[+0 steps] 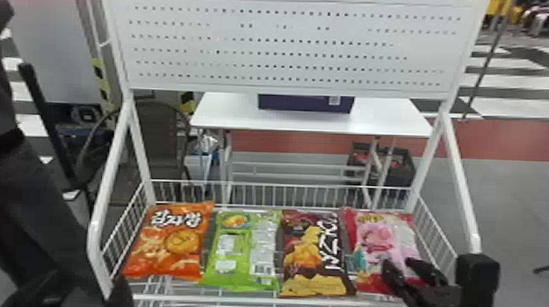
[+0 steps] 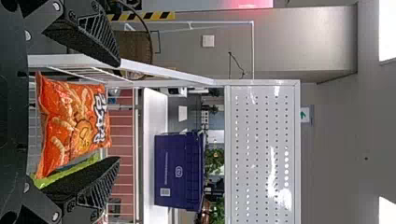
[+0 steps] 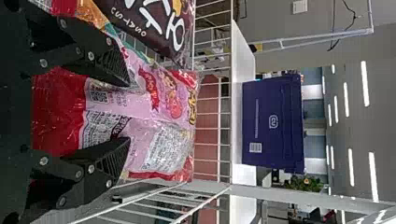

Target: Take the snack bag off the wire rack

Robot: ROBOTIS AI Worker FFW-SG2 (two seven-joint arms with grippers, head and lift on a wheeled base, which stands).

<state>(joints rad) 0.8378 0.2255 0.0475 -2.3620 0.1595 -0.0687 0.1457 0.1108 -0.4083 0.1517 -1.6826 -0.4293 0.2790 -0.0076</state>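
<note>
The pink bag looks puffed out (image 3: 155, 123) past my right gripper. I expect its top end (image 1: 378, 220) to stay held out rather than droop when I lift it.
My right gripper (image 1: 414, 270) is over the lower part of the pink and red snack bag (image 1: 381, 246), at the right end of the wire rack (image 1: 255, 301). In the right wrist view the right gripper (image 3: 128, 112) stands open, its two fingers apart over the pink bag (image 3: 154, 109). The left arm's dark gripper (image 1: 122, 291) is at the rack's front left corner. In the left wrist view the left gripper (image 2: 119, 112) is open, with the orange snack bag (image 2: 74, 123) beyond the space between its fingers.
Green (image 1: 242, 250) and brown (image 1: 316, 252) bags lie between the orange and pink ones. White side bars and a perforated panel (image 1: 290, 46) frame the rack. Behind stands a white table (image 1: 227, 114) with a purple box (image 1: 303, 104). A person stands at the left edge.
</note>
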